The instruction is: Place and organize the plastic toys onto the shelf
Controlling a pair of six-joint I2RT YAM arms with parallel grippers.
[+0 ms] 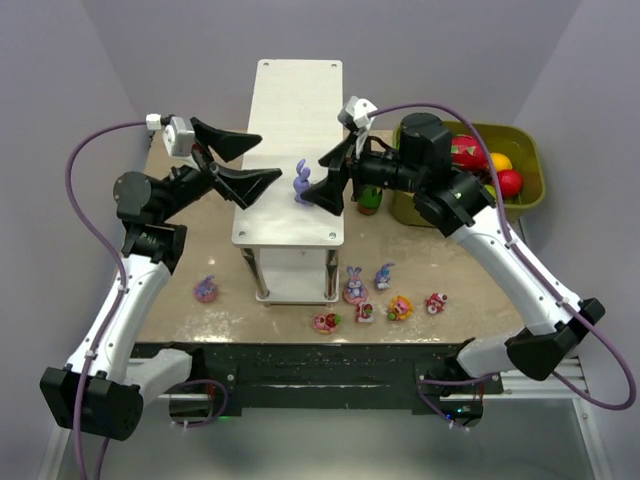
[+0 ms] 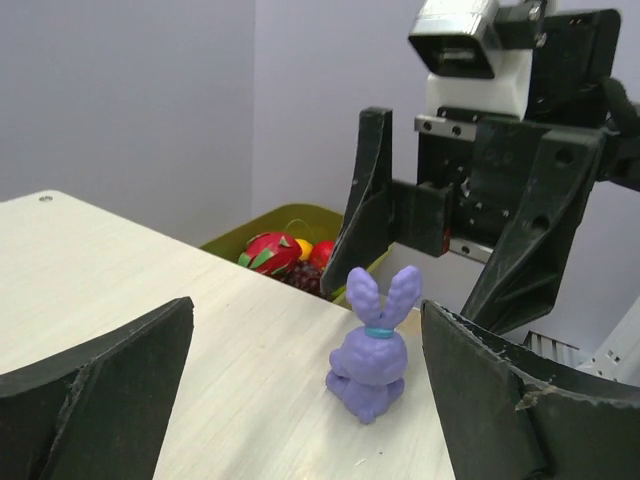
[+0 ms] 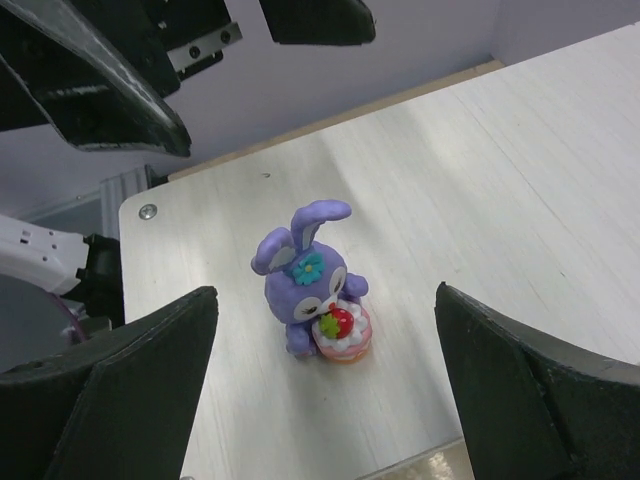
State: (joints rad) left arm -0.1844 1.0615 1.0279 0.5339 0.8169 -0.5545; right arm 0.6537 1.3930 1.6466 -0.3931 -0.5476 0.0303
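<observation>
The purple bunny toy (image 1: 302, 181) stands near the front of the top board, so next my right gripper takes it to the back corner on the bin's side (image 1: 332, 80).
A purple bunny toy (image 1: 301, 184) stands upright on the shelf's top board (image 1: 290, 110), near its right edge. It shows from behind in the left wrist view (image 2: 372, 350) and from the front, holding a pink cake, in the right wrist view (image 3: 312, 285). My left gripper (image 1: 243, 165) is open over the board's left side. My right gripper (image 1: 337, 177) is open just right of the bunny. Neither touches it. More small toys (image 1: 355, 285) lie on the table in front of the shelf, with one pink piece (image 1: 206, 290) at the left.
An olive-green bin (image 1: 527, 160) with fruits stands at the back right. A dark green bottle (image 1: 370, 200) stands between the shelf and the bin. The shelf's lower tier (image 1: 296, 275) shows below the top board. The bin also shows in the left wrist view (image 2: 280, 225).
</observation>
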